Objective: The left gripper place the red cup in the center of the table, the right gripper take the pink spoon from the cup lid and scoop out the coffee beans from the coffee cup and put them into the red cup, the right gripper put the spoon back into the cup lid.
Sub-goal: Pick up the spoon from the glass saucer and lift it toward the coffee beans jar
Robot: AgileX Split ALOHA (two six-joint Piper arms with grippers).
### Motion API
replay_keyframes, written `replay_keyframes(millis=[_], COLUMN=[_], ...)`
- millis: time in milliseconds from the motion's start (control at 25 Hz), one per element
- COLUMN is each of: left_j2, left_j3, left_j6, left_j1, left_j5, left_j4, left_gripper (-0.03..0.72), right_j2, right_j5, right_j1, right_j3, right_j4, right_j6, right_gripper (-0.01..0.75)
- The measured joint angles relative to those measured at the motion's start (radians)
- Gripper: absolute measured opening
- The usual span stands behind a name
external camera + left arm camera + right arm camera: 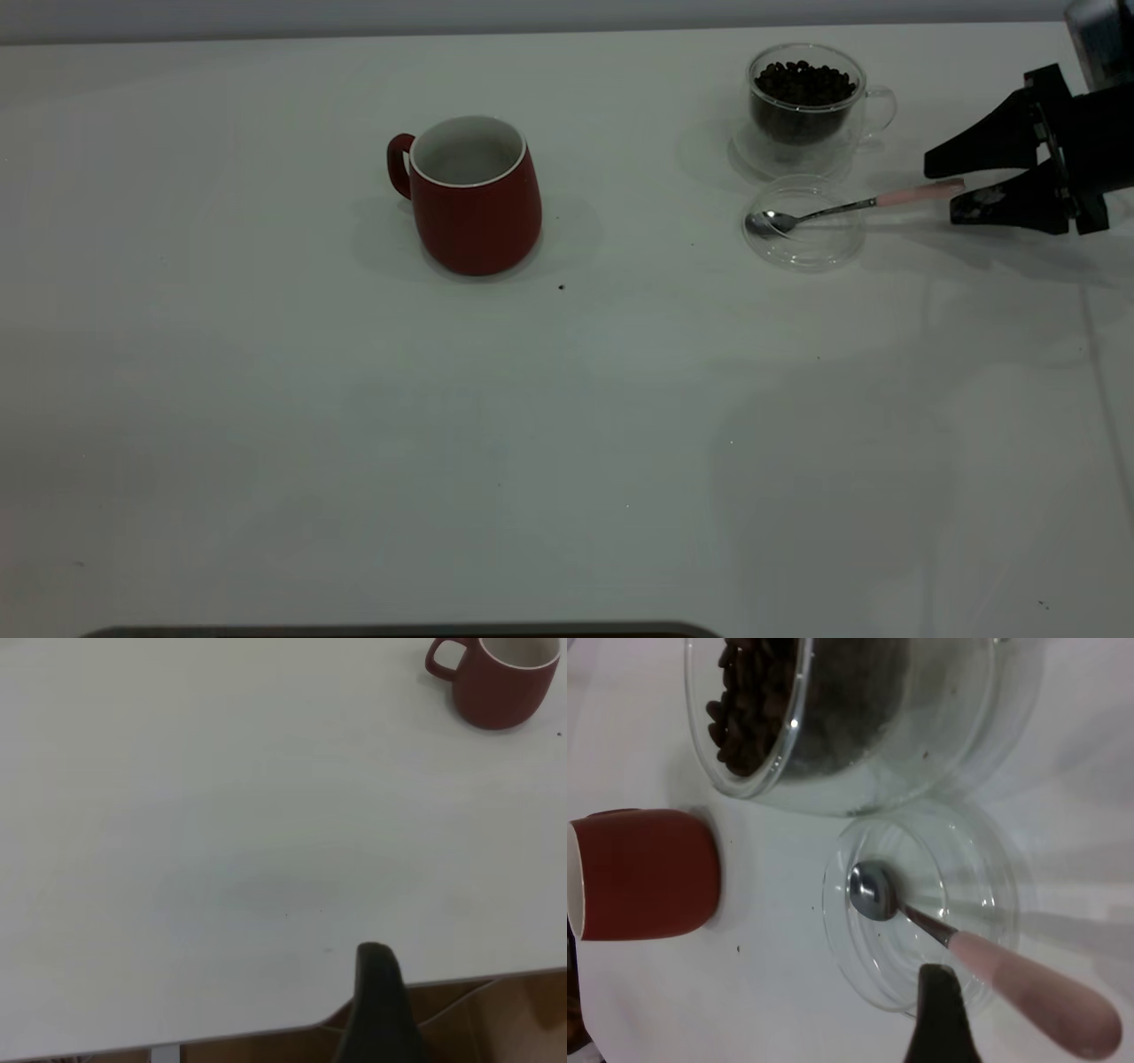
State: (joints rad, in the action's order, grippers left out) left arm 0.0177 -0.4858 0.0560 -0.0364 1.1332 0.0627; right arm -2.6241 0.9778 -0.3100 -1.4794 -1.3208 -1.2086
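Note:
The pink spoon will carry only a few beans when I scoop and lift, because the spoon's bowl is small next to the coffee beans.
The red cup stands upright and empty near the table's middle, handle to the left; it also shows in the left wrist view and the right wrist view. The glass coffee cup holds coffee beans. The pink-handled spoon lies with its bowl in the clear cup lid. My right gripper is open, its fingers above and below the handle's end without gripping it. One of its fingers shows beside the pink handle. Only one finger of my left gripper shows, over the table's edge.
A tiny dark speck lies on the table right of the red cup. The lid sits just in front of the coffee cup, close to it. The white table stretches wide in front.

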Motion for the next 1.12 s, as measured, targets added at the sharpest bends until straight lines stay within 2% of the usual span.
replay_keyframes(millis=[200, 360, 480, 680, 920, 960, 1120], left_j2=[0.0, 0.0, 0.0, 0.0, 0.0, 0.0, 0.0], left_j3=[0.0, 0.0, 0.0, 0.0, 0.0, 0.0, 0.0], left_j6=[0.0, -0.001, -0.001, -0.001, -0.001, -0.001, -0.001], left_j1=[0.0, 0.0, 0.0, 0.0, 0.0, 0.0, 0.0], left_j5=[0.0, 0.0, 0.0, 0.0, 0.0, 0.0, 0.0], left_j4=[0.0, 0.0, 0.0, 0.0, 0.0, 0.0, 0.0], left_gripper=[0.587, 0.587, 0.587, 0.587, 0.587, 0.587, 0.587], right_j2=[-0.005, -0.005, -0.005, -0.005, -0.005, -0.005, -0.004], right_j5=[0.004, 0.004, 0.004, 0.004, 0.03, 0.045, 0.058], right_j1=[0.041, 0.046, 0.046, 0.046, 0.046, 0.046, 0.039], right_j3=[-0.001, -0.001, -0.002, -0.002, -0.002, -0.002, -0.004], right_j4=[-0.034, -0.037, -0.037, -0.024, 0.0, -0.001, 0.001], right_j6=[-0.041, -0.046, -0.047, -0.047, -0.055, -0.061, -0.066], right_gripper=[0.587, 0.584, 0.555, 0.419, 0.126, 0.098, 0.1])
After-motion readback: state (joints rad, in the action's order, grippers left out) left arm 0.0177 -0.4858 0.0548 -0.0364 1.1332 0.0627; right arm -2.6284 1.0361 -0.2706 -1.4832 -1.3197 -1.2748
